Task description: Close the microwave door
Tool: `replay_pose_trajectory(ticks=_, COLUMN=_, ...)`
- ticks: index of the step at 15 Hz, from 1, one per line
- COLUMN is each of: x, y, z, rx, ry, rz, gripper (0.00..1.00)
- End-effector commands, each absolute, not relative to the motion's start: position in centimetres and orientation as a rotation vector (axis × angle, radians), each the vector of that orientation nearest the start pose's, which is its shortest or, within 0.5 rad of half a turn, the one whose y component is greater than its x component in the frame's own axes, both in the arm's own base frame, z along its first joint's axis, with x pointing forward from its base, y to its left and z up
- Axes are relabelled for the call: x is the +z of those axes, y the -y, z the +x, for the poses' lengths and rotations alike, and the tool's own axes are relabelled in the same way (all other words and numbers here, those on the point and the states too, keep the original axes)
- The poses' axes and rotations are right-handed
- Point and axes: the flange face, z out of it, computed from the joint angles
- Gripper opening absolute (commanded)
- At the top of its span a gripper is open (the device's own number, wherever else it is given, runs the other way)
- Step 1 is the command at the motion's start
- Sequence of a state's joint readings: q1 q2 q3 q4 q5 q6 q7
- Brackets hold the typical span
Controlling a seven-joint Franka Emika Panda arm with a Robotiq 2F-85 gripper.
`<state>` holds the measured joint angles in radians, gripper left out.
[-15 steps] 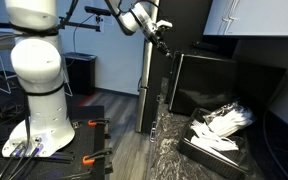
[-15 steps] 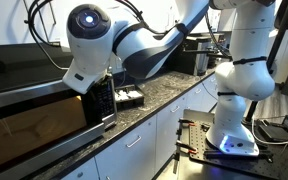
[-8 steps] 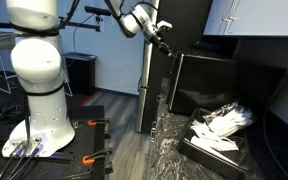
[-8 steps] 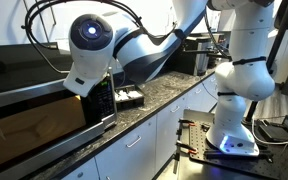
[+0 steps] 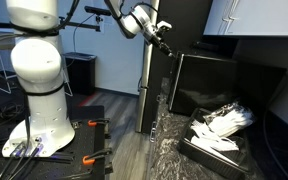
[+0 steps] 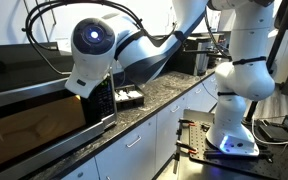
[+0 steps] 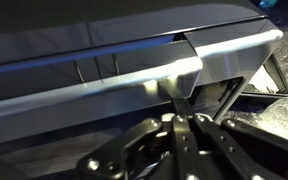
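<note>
A lit gap (image 7: 149, 44) shows behind the door, and my gripper slants against its corner, so next I back off, square up and push farther along the silver edge (image 7: 124, 84).
The black microwave (image 5: 224, 85) stands on the dark granite counter. Its door (image 5: 152, 90) is only slightly ajar. In an exterior view the door (image 6: 34, 125) fills the lower left. My gripper (image 5: 162, 38) is at the door's upper outer edge. It also shows behind the big wrist joint (image 6: 102, 98). In the wrist view my gripper (image 7: 184, 122) has its fingers pressed together, tips against the door's silver edge (image 7: 174, 75). It holds nothing.
A black tray with white items (image 5: 219, 130) sits on the counter in front of the microwave and also shows in an exterior view (image 6: 130, 97). The robot's white base (image 5: 39, 100) stands on a black mounting plate. White cabinet fronts (image 6: 144, 150) run below the counter.
The arm has shifted slightly, its wrist joint lower and nearer the door's edge. The door's position looks almost unchanged.
</note>
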<state>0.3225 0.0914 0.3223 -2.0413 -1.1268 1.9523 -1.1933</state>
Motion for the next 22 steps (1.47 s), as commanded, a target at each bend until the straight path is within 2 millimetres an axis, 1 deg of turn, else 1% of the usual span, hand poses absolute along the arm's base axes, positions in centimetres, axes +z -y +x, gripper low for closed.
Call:
replay_pose_trajectory(ticks=1, x=43.0, y=-26.3, z=49.7, rx=-0.539, ry=-2.008, rz=0.785, gripper=0.00)
replay_pose_trajectory(ticks=4, x=43.2, y=-24.5, z=49.1, rx=-0.568, ry=-1.992, rz=0.804, gripper=0.00)
replay_pose_trajectory(ticks=6, x=43.4, y=-22.9, z=48.7, rx=-0.576, ry=-1.994, rz=0.821, gripper=0.00)
replay_pose_trajectory(ticks=7, x=43.5, y=-21.8, z=48.8, rx=-0.595, ry=-1.983, rz=0.832, gripper=0.00)
replay_pose_trajectory(ticks=9, x=43.6, y=-21.1, z=48.7, rx=-0.602, ry=-1.989, rz=0.826, gripper=0.00)
replay_pose_trajectory(ticks=10, x=43.7, y=-21.4, z=49.1, rx=-0.604, ry=-1.990, rz=0.818, gripper=0.00)
replay_pose_trajectory(ticks=11, x=43.8, y=-21.9, z=48.7, rx=-0.608, ry=-1.993, rz=0.804, gripper=0.00)
replay_pose_trajectory(ticks=14, x=44.1, y=-24.2, z=47.3, rx=-0.617, ry=-2.051, rz=0.780, gripper=0.00)
replay_pose_trajectory(ticks=16, x=44.9, y=-25.7, z=46.7, rx=-0.570, ry=-2.085, rz=0.824, gripper=0.00)
replay_pose_trajectory(ticks=18, x=45.7, y=-28.1, z=46.0, rx=-0.504, ry=-2.144, rz=0.881, gripper=0.00)
replay_pose_trajectory(ticks=21, x=47.1, y=-31.4, z=43.7, rx=-0.406, ry=-2.270, rz=1.003, gripper=0.00)
replay_pose_trajectory(ticks=22, x=47.3, y=-32.5, z=43.5, rx=-0.386, ry=-2.291, rz=1.025, gripper=0.00)
